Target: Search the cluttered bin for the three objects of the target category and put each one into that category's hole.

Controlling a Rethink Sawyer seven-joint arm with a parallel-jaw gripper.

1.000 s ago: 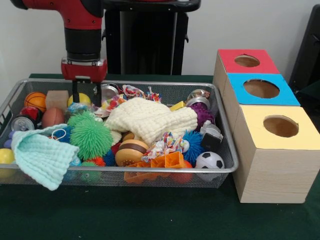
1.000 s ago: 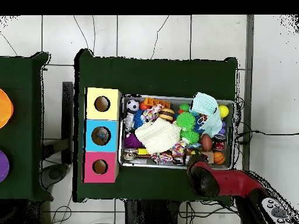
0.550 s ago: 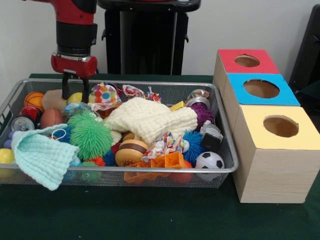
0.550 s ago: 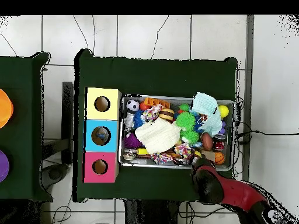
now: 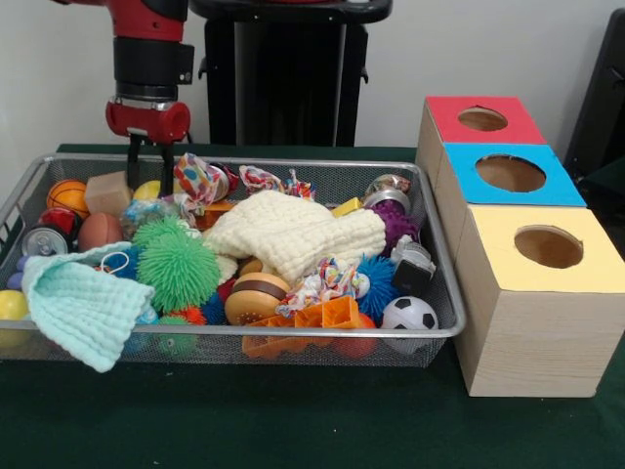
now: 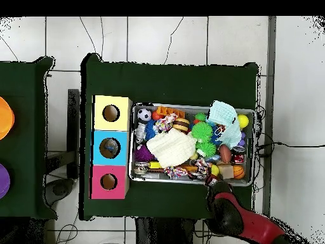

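The far green spiky ball [image 5: 162,231] will come along when I lift the clear plastic bag [image 5: 148,210], because the bag is lying pressed up against it.
A wire mesh bin [image 5: 322,335] [image 6: 252,147] holds a heap of toys. My gripper [image 5: 150,186] [image 6: 211,179] hangs over the bin's far left corner, open, with nothing between its fingers. A yellow ball [image 5: 148,190] shows behind the gap. A polka-dot cloth [image 5: 198,180] stands bunched up against the right finger. A wooden block [image 5: 109,192], a basketball [image 5: 68,195] and a brown football [image 5: 102,231] lie just left of the gripper. Three boxes with round holes stand beside the bin: red [image 5: 482,119], blue [image 5: 510,174] and yellow [image 5: 547,246].
A cream knitted cloth [image 5: 293,233] covers the bin's middle and a mint cloth [image 5: 83,303] drapes over the front left rim. A green spiky ball [image 5: 178,266], a soccer ball [image 5: 410,315], a can [image 5: 41,239] and orange plastic pieces [image 5: 327,315] lie around them.
The gripper has moved left toward the bin's far corner and risen. The polka-dot cloth now stands higher, bunched beside the gripper.
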